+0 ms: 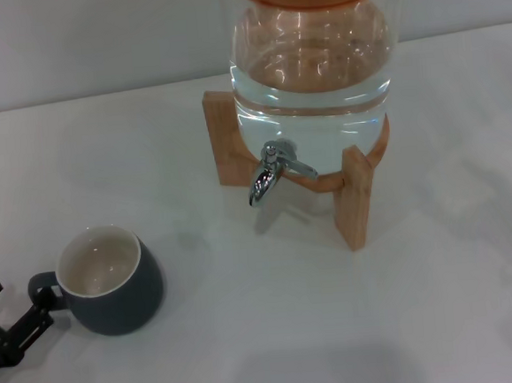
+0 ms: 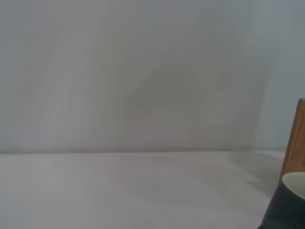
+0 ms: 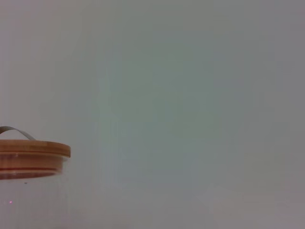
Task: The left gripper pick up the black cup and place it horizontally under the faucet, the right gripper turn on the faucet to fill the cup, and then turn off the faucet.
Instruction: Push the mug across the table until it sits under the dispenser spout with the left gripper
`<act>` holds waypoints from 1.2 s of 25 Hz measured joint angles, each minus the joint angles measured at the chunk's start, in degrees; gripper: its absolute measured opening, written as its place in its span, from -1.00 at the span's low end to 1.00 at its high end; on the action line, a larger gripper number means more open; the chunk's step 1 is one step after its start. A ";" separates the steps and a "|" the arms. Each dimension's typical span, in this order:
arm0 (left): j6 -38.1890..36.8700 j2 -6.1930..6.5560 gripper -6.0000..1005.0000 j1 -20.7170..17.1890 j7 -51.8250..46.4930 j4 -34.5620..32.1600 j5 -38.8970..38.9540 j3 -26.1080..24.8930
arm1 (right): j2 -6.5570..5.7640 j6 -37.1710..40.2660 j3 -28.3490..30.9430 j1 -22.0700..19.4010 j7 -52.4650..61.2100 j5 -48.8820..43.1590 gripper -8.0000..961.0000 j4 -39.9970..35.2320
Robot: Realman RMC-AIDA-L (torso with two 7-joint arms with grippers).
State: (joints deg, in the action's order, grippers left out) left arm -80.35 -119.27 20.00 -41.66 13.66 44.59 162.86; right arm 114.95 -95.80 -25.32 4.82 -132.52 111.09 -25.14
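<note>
The faucet's spout is above an open gap, so the black cup will fit under it upright when I carry the cup by its handle.
The black cup stands upright on the white table at the lower left of the head view, its cream inside showing and its small handle pointing left. My left gripper is at the far lower left edge, open, its fingertips right by the handle. A sliver of the cup also shows in the left wrist view. The chrome faucet sticks out of the front of the glass dispenser, spout turned down, well right of and beyond the cup. My right gripper is out of view.
The dispenser holds water and rests on a wooden stand at the back centre. Its wooden lid shows in the right wrist view. A stand leg shows in the left wrist view. A pale wall rises behind the white table.
</note>
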 joint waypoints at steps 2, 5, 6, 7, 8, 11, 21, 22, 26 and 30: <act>0.48 0.07 0.61 0.47 0.00 -0.53 -0.10 0.00 | 0.00 -0.05 0.00 0.03 0.03 0.00 0.71 0.00; 1.04 0.07 0.60 0.91 0.00 -0.72 -0.05 0.00 | 0.01 0.00 0.01 0.08 0.05 0.00 0.71 0.00; 1.08 0.06 0.60 0.94 0.00 -0.71 -0.03 0.00 | 0.01 0.06 0.01 0.10 0.05 0.00 0.71 0.00; 1.14 0.04 0.60 0.99 -0.01 -0.71 -0.01 0.00 | 0.01 0.14 0.01 0.14 0.06 0.00 0.71 0.00; 1.15 0.03 0.60 1.04 -0.05 -0.71 0.06 0.00 | 0.01 0.17 0.01 0.16 0.06 0.00 0.71 0.00; 1.17 -0.08 0.59 1.08 -0.06 -0.70 0.27 -0.14 | 0.01 0.21 0.01 0.30 0.01 0.00 0.71 0.00; 0.90 -0.08 0.36 1.02 -0.47 -0.72 0.42 -0.40 | 0.01 0.27 0.01 1.00 0.10 0.00 0.71 0.00; 0.90 -0.08 0.28 1.02 -0.47 -0.72 0.42 -0.40 | 0.01 0.27 0.01 1.00 0.10 0.00 0.71 0.00; 1.12 0.07 0.08 1.22 -0.37 -1.77 0.42 -0.37 | 0.01 0.27 0.01 1.10 0.10 0.00 0.71 0.00; 1.17 0.15 -0.10 1.49 -0.25 -1.89 0.42 -0.49 | 0.01 0.27 0.02 1.18 0.09 0.00 0.71 0.00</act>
State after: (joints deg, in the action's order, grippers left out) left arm -79.18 -119.12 21.48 -41.91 11.76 45.01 162.37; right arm 114.96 -95.53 -25.31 6.00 -132.43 111.09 -25.14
